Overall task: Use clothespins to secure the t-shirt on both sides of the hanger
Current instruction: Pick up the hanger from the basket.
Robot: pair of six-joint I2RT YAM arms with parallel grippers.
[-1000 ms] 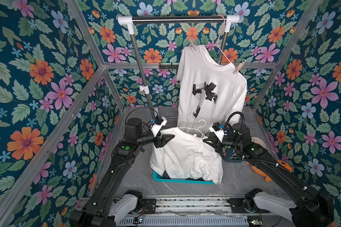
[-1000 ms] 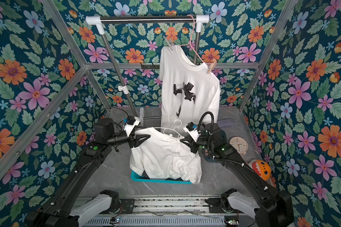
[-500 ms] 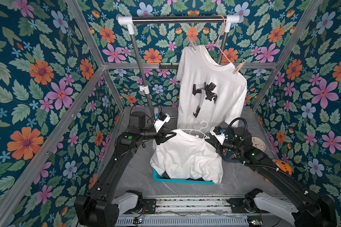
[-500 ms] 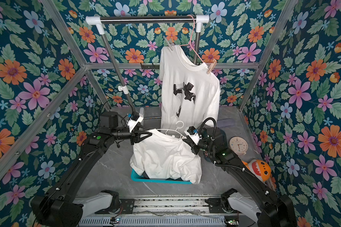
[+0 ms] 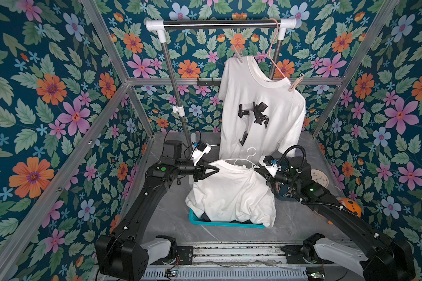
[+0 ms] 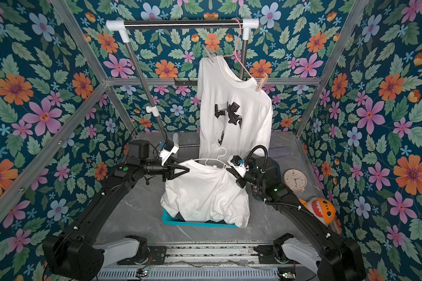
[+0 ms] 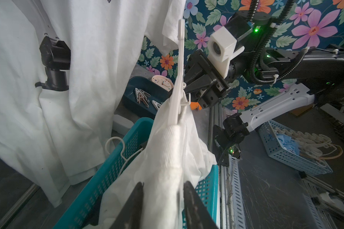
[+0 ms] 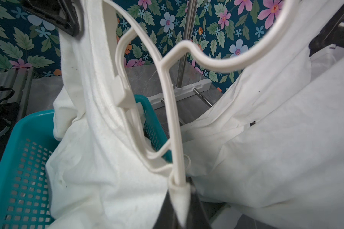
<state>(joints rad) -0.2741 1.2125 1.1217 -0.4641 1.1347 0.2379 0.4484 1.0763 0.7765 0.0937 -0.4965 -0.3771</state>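
Note:
My right gripper should open and get a clothespin from the dark blue tray (image 7: 142,96) while my left gripper should close and keep hold of its shoulder (image 5: 221,164) of the t-shirt, now that both grippers are at the t-shirt's shoulders.
A white t-shirt (image 5: 232,194) on a white hanger (image 5: 250,155) hangs between my two grippers above a teal basket (image 5: 197,219). My left gripper (image 5: 216,169) is shut on the t-shirt's shoulder. In the left wrist view the bunched cloth (image 7: 167,158) fills the gap between the fingers (image 7: 139,190). My right gripper (image 5: 257,170) is shut on the opposite shoulder, pinching the cloth and the hanger's end (image 8: 178,174). Loose clothespins (image 7: 142,98) lie in a dark blue tray behind the right gripper.
A second white t-shirt (image 5: 261,109) hangs from the rail (image 5: 219,22) on a pink hanger, with a beige clothespin (image 5: 295,84) and a grey one (image 5: 238,52) on its shoulders. A round clock (image 6: 295,180) and an orange toy (image 6: 320,209) lie at the right.
My left gripper has moved in from beside the t-shirt and narrowed onto its shoulder. The right arm has shifted slightly, still gripping the other shoulder.

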